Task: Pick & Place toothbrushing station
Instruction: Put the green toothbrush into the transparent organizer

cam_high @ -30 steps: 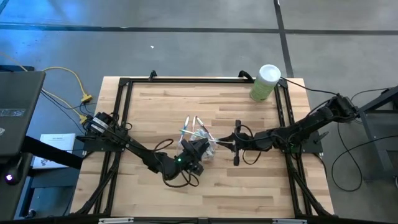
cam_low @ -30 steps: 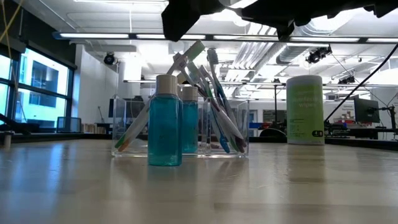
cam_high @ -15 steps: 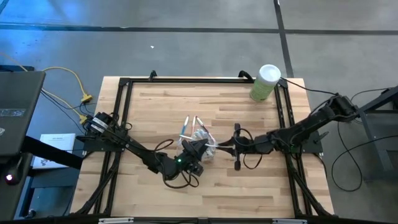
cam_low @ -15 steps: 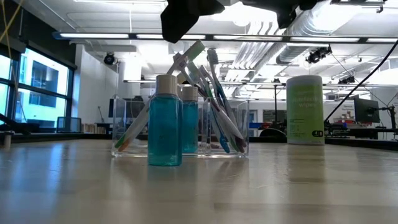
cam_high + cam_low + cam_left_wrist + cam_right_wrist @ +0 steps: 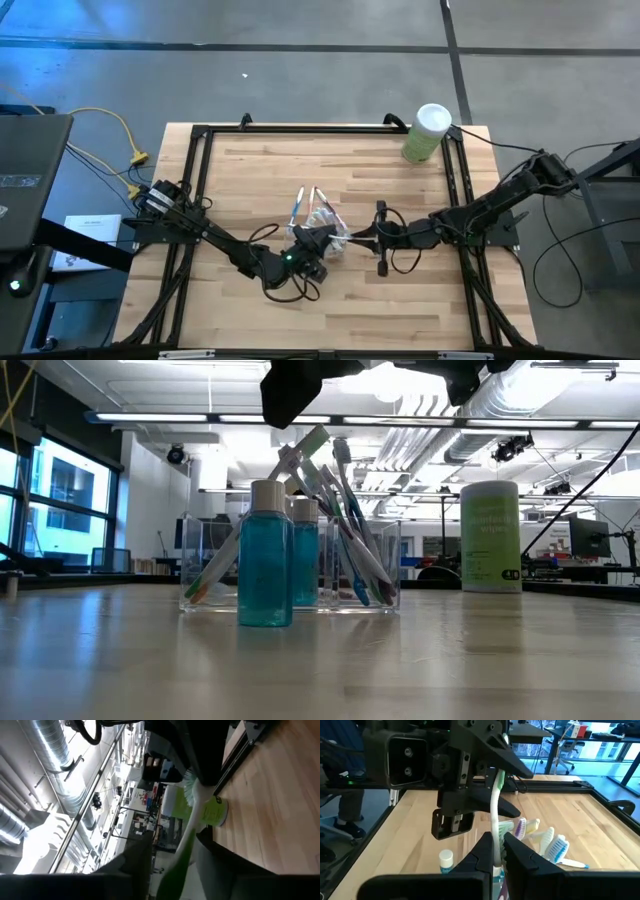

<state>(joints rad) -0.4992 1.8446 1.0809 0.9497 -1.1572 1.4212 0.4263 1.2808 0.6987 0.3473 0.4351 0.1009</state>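
Next, I stand the toothbrush bristles up in the clear holder with my left gripper, taking its green handle (image 5: 176, 876) first, as my right gripper holds its bristle end (image 5: 191, 789).
The clear holder (image 5: 390, 565) stands mid-table with several pastel toothbrushes (image 5: 345, 520) leaning in it, one blue white-capped bottle (image 5: 265, 555) before it and another inside it. Above it, a green-and-white toothbrush (image 5: 495, 805) spans between my two grippers. My right gripper (image 5: 497, 855) is shut on it. My left gripper (image 5: 502, 785), coming from the table's left, stands open with one finger on either side of the toothbrush's green end (image 5: 172, 865). In the high view, the left gripper (image 5: 320, 241) and the right gripper (image 5: 352, 238) meet over the holder (image 5: 325, 222). My right gripper pinches the toothbrush's white end (image 5: 495, 847) between its two fingers, coming about level from the table's right, the fingers lying along it. The toothbrush sticks out ahead of the fingers toward my left gripper, lifted clear of the holder. Whether my left gripper's fingers (image 5: 212, 857) touch the toothbrush, I cannot tell.
A tall green canister with a white lid (image 5: 428, 132) stands at the far right corner, also in the low view (image 5: 490, 535). A black frame (image 5: 200, 180) borders the wooden table. Bare wood lies near and far of the holder.
My right gripper has risen a little with the toothbrush, then held still. The holder, its toothbrushes and the bottles have stayed in place.
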